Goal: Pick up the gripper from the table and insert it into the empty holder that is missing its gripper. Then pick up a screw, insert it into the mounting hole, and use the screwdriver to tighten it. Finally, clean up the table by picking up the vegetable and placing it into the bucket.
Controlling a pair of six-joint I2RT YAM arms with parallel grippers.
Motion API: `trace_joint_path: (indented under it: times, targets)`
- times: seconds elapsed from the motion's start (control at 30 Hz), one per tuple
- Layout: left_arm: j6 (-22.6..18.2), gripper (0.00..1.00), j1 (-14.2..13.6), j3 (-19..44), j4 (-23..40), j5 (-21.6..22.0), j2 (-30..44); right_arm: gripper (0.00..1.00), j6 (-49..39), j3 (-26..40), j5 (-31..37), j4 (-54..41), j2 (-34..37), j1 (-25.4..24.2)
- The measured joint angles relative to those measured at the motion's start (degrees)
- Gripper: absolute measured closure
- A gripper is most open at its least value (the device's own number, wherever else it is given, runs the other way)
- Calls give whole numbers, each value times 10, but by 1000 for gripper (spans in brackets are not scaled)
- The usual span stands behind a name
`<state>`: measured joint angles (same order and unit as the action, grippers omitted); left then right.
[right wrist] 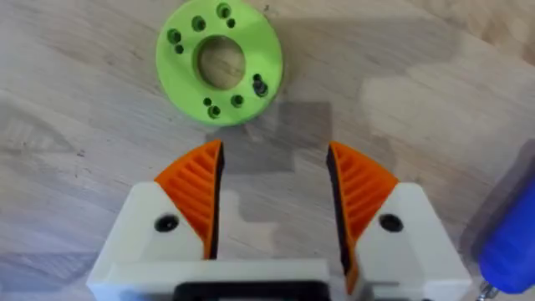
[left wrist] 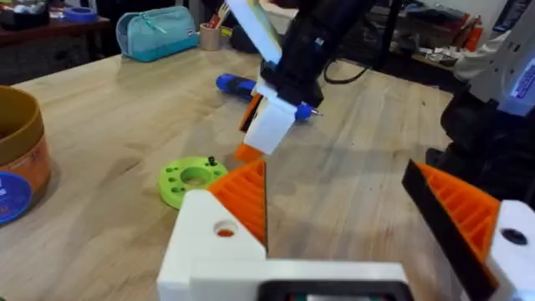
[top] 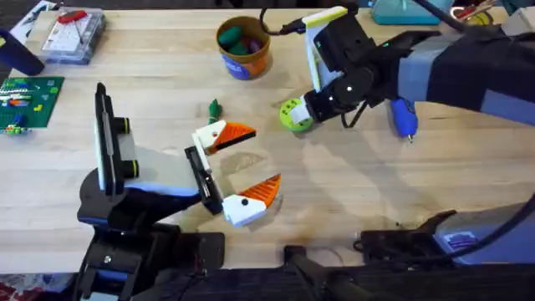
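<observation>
The small dark screw (right wrist: 260, 86) is sitting in a rim hole, so the lime-green disc (right wrist: 182, 76) will rise together with the screw at first when I lift it.
My right gripper (top: 309, 109) (right wrist: 276, 192) hangs open just beside the lime-green disc with holes (top: 290, 118) (right wrist: 219, 63), touching nothing. A small dark screw (right wrist: 259, 86) (left wrist: 211, 160) stands in a hole on the disc's rim. The blue screwdriver (top: 404, 117) (left wrist: 238, 84) lies on the table right of that gripper. The dark-green vegetable (top: 214, 109) lies on the wood between the bucket (top: 242, 46) and my left gripper (top: 257, 159) (left wrist: 343, 209), which is open and empty. The bucket holds green and red pieces. The loose gripper and its holder are out of view.
A clear parts box (top: 75, 33) sits at the far left corner, with a green board (top: 29, 100) below it. A teal pouch (left wrist: 159, 32) lies beyond the screwdriver. Bare wood (top: 351, 184) spreads across the middle and front right.
</observation>
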<state>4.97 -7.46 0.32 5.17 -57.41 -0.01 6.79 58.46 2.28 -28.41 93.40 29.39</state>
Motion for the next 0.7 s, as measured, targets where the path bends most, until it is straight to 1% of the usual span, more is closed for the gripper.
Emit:
trace_joint_path:
  times: [0.2,0.27,0.37,0.4,0.6,0.7]
  targets:
    - [0,9,0,0,0,0,0,341,0,0,0,2,0,0]
    - [0,9,0,0,0,0,0,378,-3,0,0,2,0,0]
    - [0,9,0,0,0,0,0,488,-7,0,0,1,0,0]
    - [0,9,0,0,0,0,0,509,-7,0,0,1,0,0]
    - [0,9,0,0,0,0,0,571,-8,0,0,2,0,0]
    - [0,9,0,0,0,0,0,620,-8,0,0,2,0,0]
